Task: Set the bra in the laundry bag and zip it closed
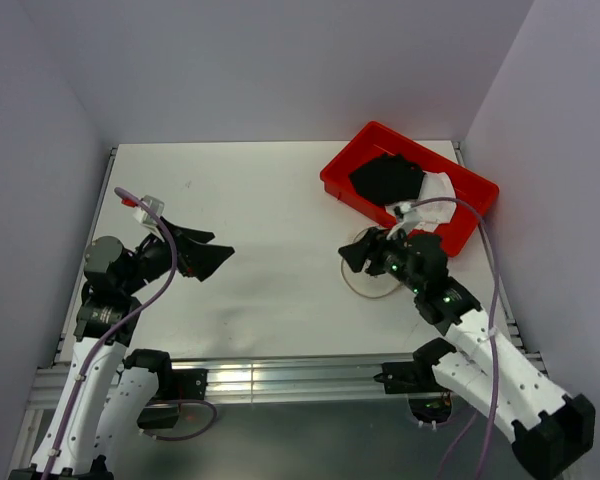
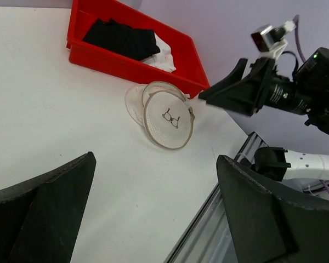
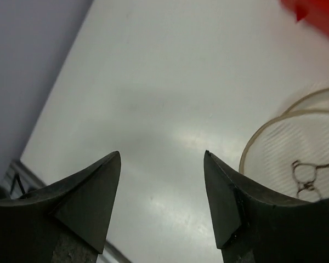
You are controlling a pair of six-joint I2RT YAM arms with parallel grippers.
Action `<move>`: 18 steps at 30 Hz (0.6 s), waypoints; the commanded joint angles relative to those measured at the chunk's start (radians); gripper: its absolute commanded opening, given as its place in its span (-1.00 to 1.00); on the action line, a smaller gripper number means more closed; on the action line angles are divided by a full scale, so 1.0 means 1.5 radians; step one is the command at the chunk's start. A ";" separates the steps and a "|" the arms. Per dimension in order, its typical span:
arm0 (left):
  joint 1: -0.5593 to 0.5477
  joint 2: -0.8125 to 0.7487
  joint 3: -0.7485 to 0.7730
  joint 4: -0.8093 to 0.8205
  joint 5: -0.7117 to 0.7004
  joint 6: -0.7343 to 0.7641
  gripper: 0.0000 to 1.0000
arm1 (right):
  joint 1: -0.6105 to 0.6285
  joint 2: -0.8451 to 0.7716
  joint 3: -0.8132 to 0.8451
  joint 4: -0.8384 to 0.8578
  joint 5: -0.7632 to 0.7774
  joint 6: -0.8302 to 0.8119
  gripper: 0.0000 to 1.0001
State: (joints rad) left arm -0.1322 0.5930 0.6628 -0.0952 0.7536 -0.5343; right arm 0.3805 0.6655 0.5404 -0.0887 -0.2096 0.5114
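I expect the laundry bag's round mesh end [image 1: 372, 282] to pull its other half along when I carry it, because another rim [image 3: 312, 96] is peeking out behind the mesh end.
The bra [image 1: 440, 188] is a white bundle in the red tray [image 1: 349, 172], beside a black cloth [image 1: 385, 178]; the left wrist view shows the bra [image 2: 162, 54] half under that cloth. The laundry bag [image 1: 372, 284] lies flat on the table just in front of the tray, its round mesh end [image 2: 167, 121] facing up. My right gripper [image 1: 355, 250] hovers open and empty over the bag's left edge, and the right wrist view has the bag [image 3: 296, 150] to the right of its jaws [image 3: 162, 155]. My left gripper [image 1: 218, 250] is open and empty at the left.
The red tray [image 2: 118, 63] stands at the back right, near the right wall. Grey walls close in the table on three sides. An aluminium rail [image 1: 280, 378] runs along the near edge. The black cloth [image 2: 120, 38] fills about a third of the tray.
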 commanded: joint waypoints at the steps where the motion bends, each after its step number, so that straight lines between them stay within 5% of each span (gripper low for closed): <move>1: 0.004 -0.005 0.030 -0.006 -0.019 0.020 0.98 | 0.101 0.053 0.012 -0.036 0.133 -0.030 0.35; 6: 0.004 -0.004 0.029 -0.010 -0.033 0.017 0.99 | 0.140 0.137 0.019 -0.066 0.188 -0.022 0.13; 18: 0.004 0.015 0.032 -0.035 -0.070 0.015 0.99 | 0.212 0.362 0.074 -0.087 0.289 -0.018 0.14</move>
State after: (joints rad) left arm -0.1322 0.6132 0.6685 -0.1497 0.6624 -0.5312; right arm 0.6865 1.1717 0.6102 -0.2348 0.1673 0.4816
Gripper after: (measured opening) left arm 0.992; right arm 0.575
